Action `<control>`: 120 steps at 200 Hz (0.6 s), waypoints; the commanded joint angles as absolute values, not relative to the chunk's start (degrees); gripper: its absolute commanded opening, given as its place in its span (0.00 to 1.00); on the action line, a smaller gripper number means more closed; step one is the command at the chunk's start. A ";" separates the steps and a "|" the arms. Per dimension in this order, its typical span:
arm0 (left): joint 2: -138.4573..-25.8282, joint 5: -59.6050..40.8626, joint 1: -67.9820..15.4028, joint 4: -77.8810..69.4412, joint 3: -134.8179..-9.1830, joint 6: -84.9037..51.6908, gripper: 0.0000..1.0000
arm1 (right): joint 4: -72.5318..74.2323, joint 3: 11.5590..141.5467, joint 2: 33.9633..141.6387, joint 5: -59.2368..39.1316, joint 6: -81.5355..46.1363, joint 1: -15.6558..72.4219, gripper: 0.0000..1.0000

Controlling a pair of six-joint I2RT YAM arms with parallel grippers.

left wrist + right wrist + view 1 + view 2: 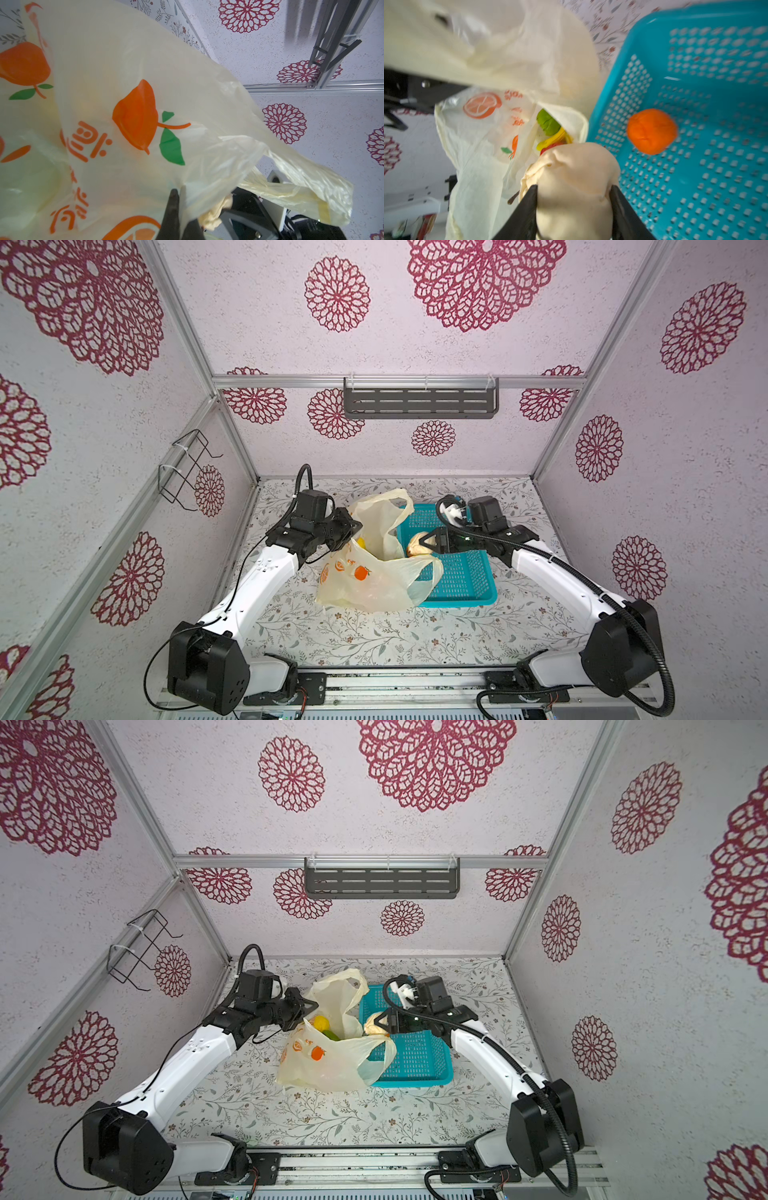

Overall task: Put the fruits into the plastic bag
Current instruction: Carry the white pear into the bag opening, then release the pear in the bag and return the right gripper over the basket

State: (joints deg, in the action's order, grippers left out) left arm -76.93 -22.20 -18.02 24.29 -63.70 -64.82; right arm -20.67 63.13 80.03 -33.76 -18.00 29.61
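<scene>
The plastic bag's opening is wide beside the beige fruit. My right gripper keeps going into the plastic bag and lets go over the banana.
The plastic bag stands on the table against the teal basket, its mouth held up. My left gripper is shut on the bag's rim at the left. Inside the bag lie a yellow fruit, a green-yellow one, a banana and a bit of a red one. My right gripper is shut on the beige round fruit, just right of the bag's mouth, over the basket's left edge. An orange lies in the basket.
The teal perforated basket sits right of the bag, partly under it. A dark slotted shelf hangs on the back wall and a wire rack on the left wall. The floral tabletop stretches to the front rail.
</scene>
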 commanded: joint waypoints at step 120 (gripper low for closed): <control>-74.19 -20.65 -19.18 25.04 -63.63 -64.68 0.00 | -16.65 85.63 102.53 -18.84 -9.58 48.07 0.64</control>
State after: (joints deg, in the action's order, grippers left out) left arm -76.03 -21.63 -18.83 24.75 -63.90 -64.75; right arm -20.56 83.09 103.72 -22.79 -9.23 47.42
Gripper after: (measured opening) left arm 0.043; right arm 0.548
